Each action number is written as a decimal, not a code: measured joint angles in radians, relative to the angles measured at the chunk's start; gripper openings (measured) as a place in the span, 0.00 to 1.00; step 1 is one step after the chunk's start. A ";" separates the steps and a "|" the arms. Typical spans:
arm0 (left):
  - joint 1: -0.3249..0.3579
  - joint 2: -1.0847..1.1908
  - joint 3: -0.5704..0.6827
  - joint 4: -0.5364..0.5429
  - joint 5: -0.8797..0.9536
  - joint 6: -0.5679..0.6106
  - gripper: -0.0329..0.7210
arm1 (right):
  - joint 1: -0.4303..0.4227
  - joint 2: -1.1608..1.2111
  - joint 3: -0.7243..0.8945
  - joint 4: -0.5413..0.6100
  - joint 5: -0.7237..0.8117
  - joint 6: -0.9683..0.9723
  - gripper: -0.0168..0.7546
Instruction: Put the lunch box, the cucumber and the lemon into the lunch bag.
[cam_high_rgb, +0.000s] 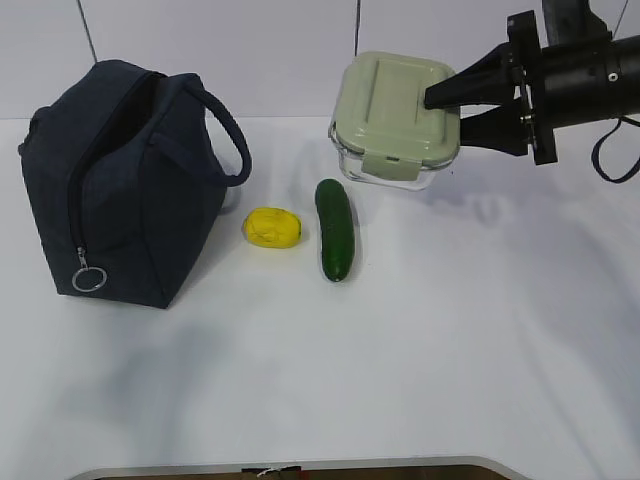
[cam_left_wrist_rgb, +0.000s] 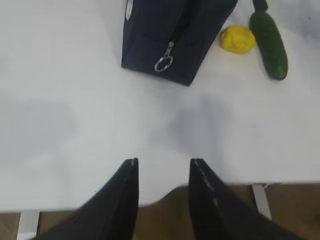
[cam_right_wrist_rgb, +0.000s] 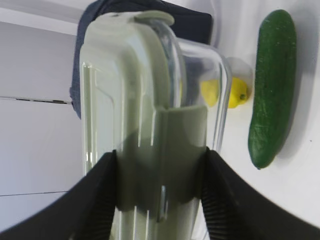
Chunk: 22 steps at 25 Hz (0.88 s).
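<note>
The robot's left gripper keeps moving to the bag's rim farther from the lunch box (cam_high_rgb: 76, 128) until it closes there, because the lunch bag's opening (cam_high_rgb: 104, 140) is narrower than the lunch box.
The lunch box (cam_high_rgb: 395, 118), clear glass with a sage-green lid, hangs tilted above the table at the back right. My right gripper (cam_high_rgb: 447, 108) is shut on its right edge, fingers (cam_right_wrist_rgb: 100, 185) pressed on lid and base of the lunch box (cam_right_wrist_rgb: 150, 100). The dark green cucumber (cam_high_rgb: 334, 229) and the yellow lemon (cam_high_rgb: 272, 228) lie side by side on the table. At the left stands the navy lunch bag (cam_high_rgb: 125, 180), its top gaping open. My left gripper (cam_left_wrist_rgb: 162, 167) hovers open and empty over the table's near edge, well short of the lunch bag (cam_left_wrist_rgb: 175, 35).
The white table (cam_high_rgb: 450, 350) stretches in front of the objects. A metal ring pull (cam_high_rgb: 88, 279) hangs at the bag's near end. A pale wall stands behind. The table's front edge (cam_left_wrist_rgb: 280, 180) runs under my left gripper.
</note>
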 joint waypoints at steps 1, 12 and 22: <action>0.000 0.022 -0.014 -0.009 -0.020 0.000 0.36 | 0.000 -0.002 0.000 0.004 0.000 0.003 0.51; 0.000 0.454 -0.308 -0.021 -0.094 0.157 0.36 | 0.046 -0.015 0.000 0.011 0.000 0.021 0.51; 0.000 0.977 -0.655 -0.038 0.087 0.218 0.36 | 0.095 -0.015 -0.002 0.013 0.002 0.032 0.51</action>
